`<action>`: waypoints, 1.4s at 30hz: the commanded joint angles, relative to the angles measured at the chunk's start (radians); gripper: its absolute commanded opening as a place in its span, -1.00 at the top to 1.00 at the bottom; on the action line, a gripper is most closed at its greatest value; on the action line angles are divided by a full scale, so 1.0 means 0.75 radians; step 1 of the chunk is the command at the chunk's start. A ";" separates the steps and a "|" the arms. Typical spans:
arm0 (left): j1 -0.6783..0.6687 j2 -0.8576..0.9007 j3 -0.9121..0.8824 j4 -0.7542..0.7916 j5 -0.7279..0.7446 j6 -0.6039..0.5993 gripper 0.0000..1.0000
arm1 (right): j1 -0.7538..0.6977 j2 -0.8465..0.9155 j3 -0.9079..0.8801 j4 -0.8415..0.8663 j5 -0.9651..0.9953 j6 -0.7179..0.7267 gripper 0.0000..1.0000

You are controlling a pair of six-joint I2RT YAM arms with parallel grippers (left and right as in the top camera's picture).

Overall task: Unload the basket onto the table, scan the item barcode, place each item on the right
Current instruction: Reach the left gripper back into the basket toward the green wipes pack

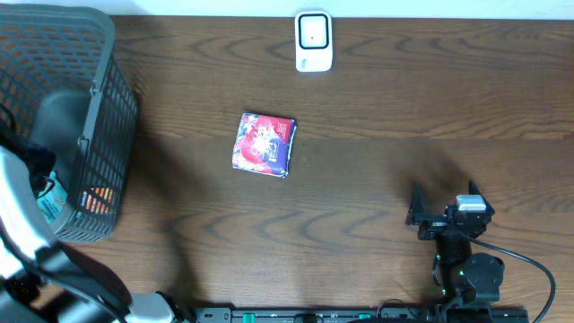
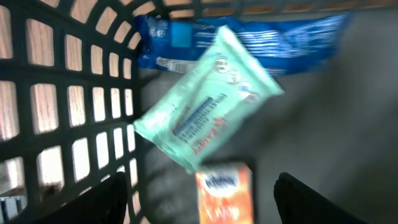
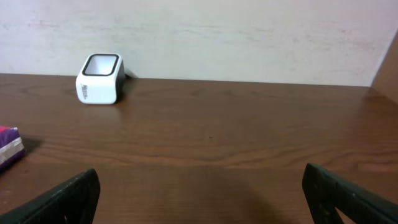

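The mint-green wipes pack (image 2: pixel 210 102) lies uncovered with its near corner facing my open fingers, so I keep my left gripper going to that corner (image 2: pixel 191 162) and close there.
The white barcode scanner (image 1: pixel 313 40) stands at the table's far edge, and the right wrist view shows the scanner (image 3: pixel 99 79) left of centre. A red and purple packet (image 1: pixel 265 144) lies flat mid-table, its corner (image 3: pixel 9 144) at the left edge of the right wrist view. My left gripper (image 2: pixel 202 185) is open inside the dark mesh basket (image 1: pixel 106 108), above an orange box (image 2: pixel 225 193). A mint-green wipes pack (image 2: pixel 205 112) and a blue pack (image 2: pixel 249 40) lie just beyond the box. My right gripper (image 1: pixel 446 203) hovers open and empty at front right, its jaws (image 3: pixel 200 177) wide over bare wood.
The basket fills the table's left end, and its mesh wall (image 2: pixel 62 93) stands close to my left finger. The left arm (image 1: pixel 36 242) reaches into the basket from the front left corner. A pale wall (image 3: pixel 217 37) rises behind the scanner.
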 commanded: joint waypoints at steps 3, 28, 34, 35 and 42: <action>0.002 0.198 -0.010 0.004 -0.218 -0.052 -0.51 | 0.013 -0.002 -0.005 -0.002 0.006 0.014 -0.98; 0.005 0.575 0.011 0.063 -0.130 -0.015 0.85 | 0.013 -0.002 -0.005 -0.002 0.006 0.014 -0.98; 0.005 0.361 0.015 0.102 0.055 0.021 0.86 | 0.013 -0.002 -0.005 -0.002 0.007 0.014 -0.99; 0.005 0.304 0.015 0.121 0.096 0.047 0.86 | 0.013 -0.002 -0.005 -0.002 0.007 0.014 -0.98; 0.005 -0.081 0.015 0.188 0.176 0.075 0.85 | 0.013 -0.002 -0.005 -0.002 0.006 0.014 -0.99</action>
